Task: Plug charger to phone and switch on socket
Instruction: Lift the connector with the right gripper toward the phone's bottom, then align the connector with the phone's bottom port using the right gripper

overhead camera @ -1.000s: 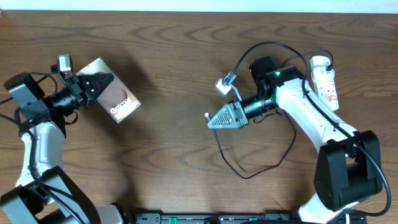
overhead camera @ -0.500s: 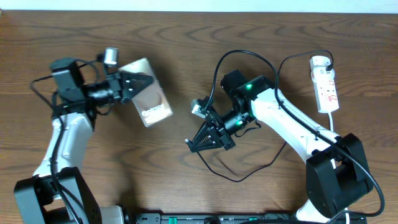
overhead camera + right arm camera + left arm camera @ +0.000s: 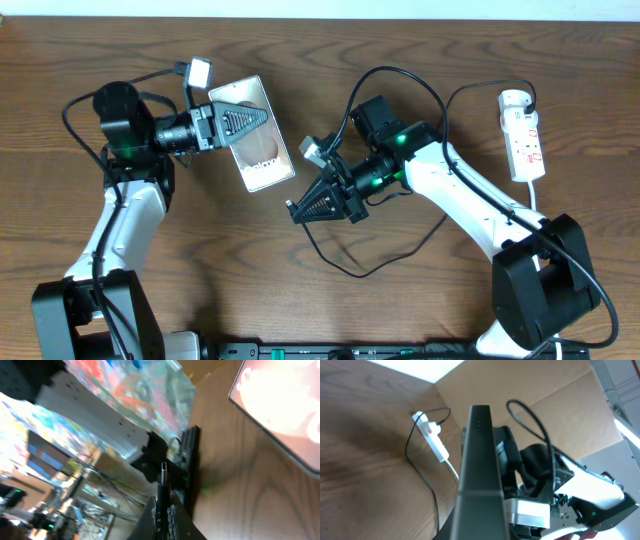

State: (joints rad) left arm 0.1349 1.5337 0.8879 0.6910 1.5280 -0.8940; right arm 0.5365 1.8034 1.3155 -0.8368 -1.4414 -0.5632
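Observation:
The charger's tip [image 3: 290, 204] is off to one side of the phone, so next my left gripper moves the phone to the left while my right gripper lines up with its lower end [image 3: 271, 184].
In the overhead view my left gripper [image 3: 252, 116] is shut on the phone [image 3: 265, 155], a pale, shiny slab with white print, held above the table left of centre. The left wrist view shows the phone [image 3: 480, 455] edge-on between the jaws. My right gripper [image 3: 299, 208] is shut on the charger [image 3: 436, 98], a thin black cable, and its connector tip [image 3: 163, 476] sticks out past the fingers. The tip sits just right of and below the phone's lower end, apart from it. The phone [image 3: 282, 407] fills the right wrist view's upper right. The white socket [image 3: 524, 136] lies at the far right.
The black cable loops over the table [image 3: 420, 40] behind and below my right arm [image 3: 470, 190]. The socket's thick white cord [image 3: 545, 200] runs down along the right side. A cardboard wall [image 3: 540, 390] stands beyond the table's right edge.
My left arm has swung the phone right toward the centre and turned it. My right gripper has carried the charger tip left and slightly down, closing on the phone.

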